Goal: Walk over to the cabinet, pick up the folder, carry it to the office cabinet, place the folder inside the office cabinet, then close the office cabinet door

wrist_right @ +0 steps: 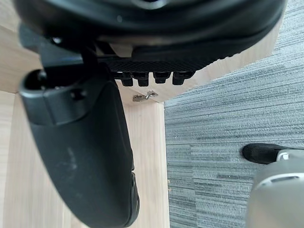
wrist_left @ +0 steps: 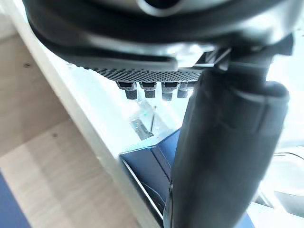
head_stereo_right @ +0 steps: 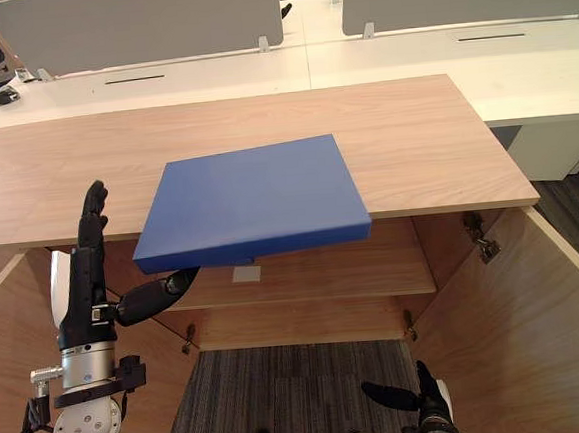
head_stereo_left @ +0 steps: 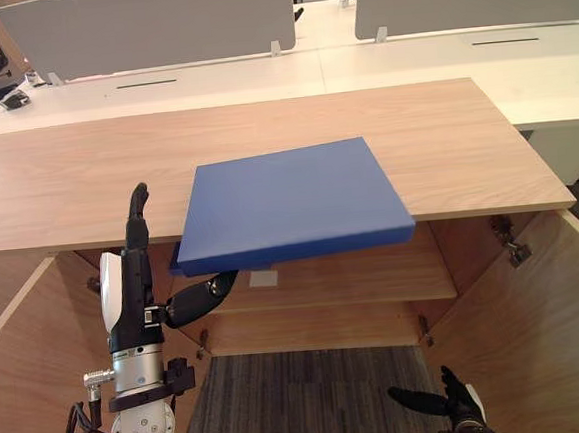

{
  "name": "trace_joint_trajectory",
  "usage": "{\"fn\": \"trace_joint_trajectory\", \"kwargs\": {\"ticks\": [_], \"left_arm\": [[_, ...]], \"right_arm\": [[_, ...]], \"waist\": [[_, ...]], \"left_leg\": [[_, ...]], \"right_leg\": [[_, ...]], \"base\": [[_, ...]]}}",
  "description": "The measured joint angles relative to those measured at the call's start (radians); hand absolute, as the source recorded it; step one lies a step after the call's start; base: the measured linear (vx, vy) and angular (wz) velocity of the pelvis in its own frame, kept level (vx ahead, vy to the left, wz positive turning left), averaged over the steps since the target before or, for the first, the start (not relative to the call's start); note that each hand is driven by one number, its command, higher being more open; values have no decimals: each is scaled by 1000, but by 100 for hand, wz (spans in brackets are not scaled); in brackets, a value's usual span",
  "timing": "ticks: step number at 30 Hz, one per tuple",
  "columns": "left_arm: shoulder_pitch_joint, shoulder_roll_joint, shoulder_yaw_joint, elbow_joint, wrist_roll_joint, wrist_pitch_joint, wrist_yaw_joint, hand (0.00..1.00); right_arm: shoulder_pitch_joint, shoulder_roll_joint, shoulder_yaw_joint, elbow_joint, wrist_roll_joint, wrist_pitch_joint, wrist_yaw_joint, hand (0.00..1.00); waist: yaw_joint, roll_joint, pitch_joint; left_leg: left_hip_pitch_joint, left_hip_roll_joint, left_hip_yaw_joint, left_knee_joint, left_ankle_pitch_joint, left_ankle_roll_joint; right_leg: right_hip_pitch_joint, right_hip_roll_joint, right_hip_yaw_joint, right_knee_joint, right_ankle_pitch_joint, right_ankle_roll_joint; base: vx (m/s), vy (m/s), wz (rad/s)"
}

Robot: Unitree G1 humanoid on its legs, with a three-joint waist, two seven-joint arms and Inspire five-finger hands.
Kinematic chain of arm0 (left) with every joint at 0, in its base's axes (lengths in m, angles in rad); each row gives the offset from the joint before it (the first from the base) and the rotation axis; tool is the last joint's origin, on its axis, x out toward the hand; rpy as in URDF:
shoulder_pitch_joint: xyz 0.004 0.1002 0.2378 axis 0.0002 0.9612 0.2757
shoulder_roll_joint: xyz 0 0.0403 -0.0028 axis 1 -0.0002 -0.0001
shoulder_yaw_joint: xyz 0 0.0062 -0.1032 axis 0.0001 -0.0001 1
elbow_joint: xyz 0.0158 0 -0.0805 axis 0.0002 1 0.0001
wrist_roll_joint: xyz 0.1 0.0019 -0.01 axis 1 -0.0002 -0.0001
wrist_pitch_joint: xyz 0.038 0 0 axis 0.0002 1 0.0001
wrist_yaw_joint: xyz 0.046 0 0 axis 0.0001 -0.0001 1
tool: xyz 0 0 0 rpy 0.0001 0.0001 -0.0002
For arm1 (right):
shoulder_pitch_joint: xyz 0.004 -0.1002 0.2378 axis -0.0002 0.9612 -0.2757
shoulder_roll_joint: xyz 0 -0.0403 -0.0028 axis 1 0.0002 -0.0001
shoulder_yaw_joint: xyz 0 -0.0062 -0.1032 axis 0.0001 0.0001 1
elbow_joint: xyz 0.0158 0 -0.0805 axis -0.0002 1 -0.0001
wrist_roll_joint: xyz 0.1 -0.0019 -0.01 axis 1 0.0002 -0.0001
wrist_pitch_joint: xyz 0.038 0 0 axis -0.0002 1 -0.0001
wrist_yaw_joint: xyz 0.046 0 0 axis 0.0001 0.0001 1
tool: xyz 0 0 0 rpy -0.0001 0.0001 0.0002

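Observation:
The blue folder (head_stereo_left: 290,198) will stay stiff and closed when I lift it, since the near edge (head_stereo_left: 300,249) sticks straight out past the front rim with its corners level.
A flat blue folder (head_stereo_left: 288,202) lies on the wooden cabinet top (head_stereo_left: 444,144), its near edge jutting out past the front lip. My left hand (head_stereo_left: 134,279) stands just left of that overhang, open, with fingers straight up and the thumb reaching under the folder's near left corner. The left wrist view has the thumb (wrist_left: 223,156) in front of the folder's blue edge (wrist_left: 152,166). My right hand (head_stereo_left: 454,399) hangs low over the carpet at the lower right, open and empty, far from the folder.
Both cabinet doors stand open, the left door (head_stereo_left: 21,378) and the right door (head_stereo_left: 539,327) flanking me. A wooden shelf (head_stereo_left: 374,275) sits inside below the top. White desks with grey dividers (head_stereo_left: 154,26) lie behind. Grey carpet (head_stereo_left: 304,396) covers the floor.

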Motion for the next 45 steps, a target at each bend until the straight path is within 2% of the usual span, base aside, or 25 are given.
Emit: {"fn": "trace_joint_trajectory", "kwargs": {"ticks": [5,10,15,18,19,26,30,33,36,39,43,45], "left_arm": [[12,7,-24,0,-1,0,-2,100],[-2,108,-112,0,12,0,-17,100],[-60,196,-221,11,149,0,-57,100],[-105,229,-265,26,255,0,-57,100],[-118,241,-271,36,291,-1,-56,0],[-220,266,-283,98,470,21,2,0],[-281,261,-259,88,499,26,40,0],[-284,258,-243,87,506,35,38,0],[-270,215,-241,86,499,47,36,0],[-261,184,-227,59,493,54,27,0],[-217,120,-225,-35,413,46,-7,0],[-204,82,-241,-93,295,31,-24,0]], "right_arm": [[0,-1,4,16,0,-1,-3,100],[-1,-1,39,16,0,-1,-4,100],[1,-3,60,16,-8,-1,-2,100],[1,-4,68,16,-9,-3,-1,100],[2,-4,68,16,-9,-3,-1,100],[2,-6,68,16,-8,-4,5,100],[-2,-6,68,15,-7,-4,18,100],[-6,-5,68,12,-7,-4,21,100],[-6,-5,67,4,1,-4,21,100],[14,0,66,-72,4,-3,20,100],[50,40,57,-308,47,-7,8,100],[73,74,60,-486,88,-19,8,100]], "waist": [[2,-3,-3],[0,-4,-5],[-7,-4,-32],[-24,-6,-38],[-28,-6,-39],[-40,-8,-41],[-43,-14,-39],[-54,-15,-39],[-52,-14,-39],[-55,-16,-38],[-56,-19,-35],[-54,-27,-30]], "left_leg": [[0,0,0,-1,0,-1],[5,0,1,-2,0,0],[22,0,24,-14,0,0],[35,-1,32,-27,2,0],[45,-3,33,-43,9,0],[77,-12,42,-98,30,1],[84,-17,51,-99,28,3],[84,-18,54,-99,28,4],[84,-16,81,-99,24,3],[83,-17,93,-99,22,5],[75,-17,103,-98,20,8],[73,-17,104,-98,18,9]], "right_leg": [[0,0,1,-2,0,0],[3,0,4,-1,0,0],[5,1,25,-1,0,0],[5,1,32,-1,1,-1],[6,1,33,-1,1,-1],[6,-1,42,-10,3,3],[21,-2,55,-43,22,6],[22,-3,60,-53,29,8],[16,-1,86,-65,41,12],[11,-1,99,-69,46,14],[-2,0,110,-71,50,15],[-4,1,111,-72,50,15]], "base": [[0,0,0],[-3,-1,-1],[-9,0,-12],[-6,-1,-9],[-4,-1,-6],[4,1,-5],[5,12,-8],[-16,7,-8],[-23,8,-24],[-11,1,-14],[6,-4,-7],[0,0,0]]}}
